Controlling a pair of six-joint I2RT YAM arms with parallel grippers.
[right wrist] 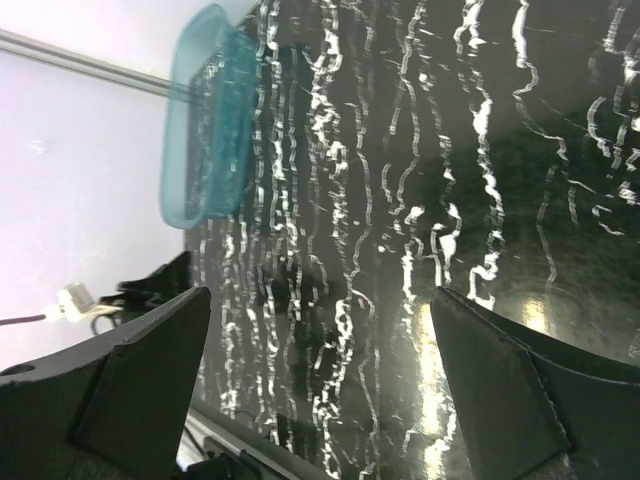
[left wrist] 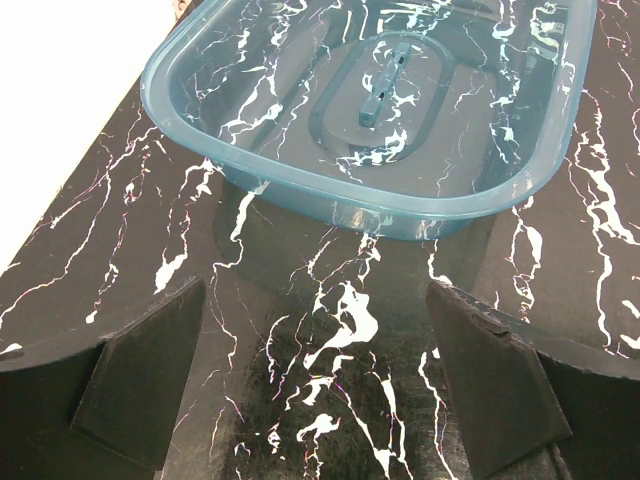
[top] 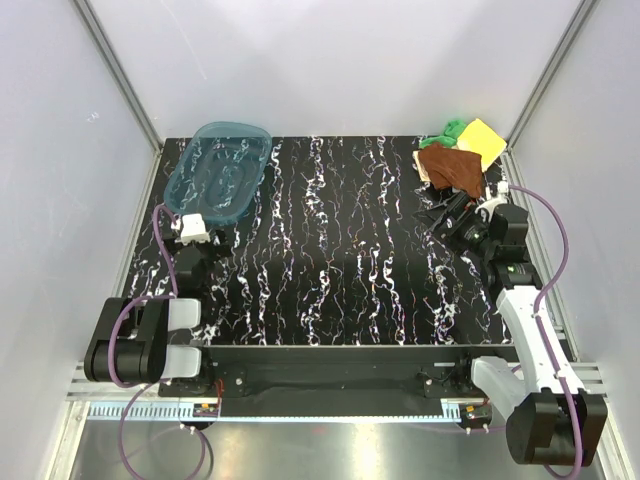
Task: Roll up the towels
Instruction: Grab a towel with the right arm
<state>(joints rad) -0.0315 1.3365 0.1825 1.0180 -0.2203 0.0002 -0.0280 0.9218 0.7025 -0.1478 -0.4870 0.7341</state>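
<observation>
I can see the rust-brown towel (top: 450, 167) lying on top of the pile of towels with its front corner free, so I should go on moving my right gripper to that corner (top: 474, 191) before its fingers close there.
Four towels lie in a heap at the table's back right corner: the bright green towel (top: 455, 128) at the back, the pale yellow towel (top: 482, 140) beside it, the rust-brown towel (top: 452, 168) crumpled in front, and a cream towel partly under the brown one. My right gripper (top: 445, 212) is open and empty just in front of the brown towel, apart from it. In the right wrist view the right gripper (right wrist: 320, 370) points left across the table and no towel shows. My left gripper (top: 190, 250) is open and empty at the left, and its wrist view (left wrist: 320, 380) shows only bare table between the fingers.
A translucent teal plastic tray (top: 178, 195) stands at the back left, just ahead of the left gripper; its near end shows in the upper half of the left wrist view. It also shows in the right wrist view (right wrist: 205, 130). White walls and metal rails enclose the black marbled table (top: 340, 260).
</observation>
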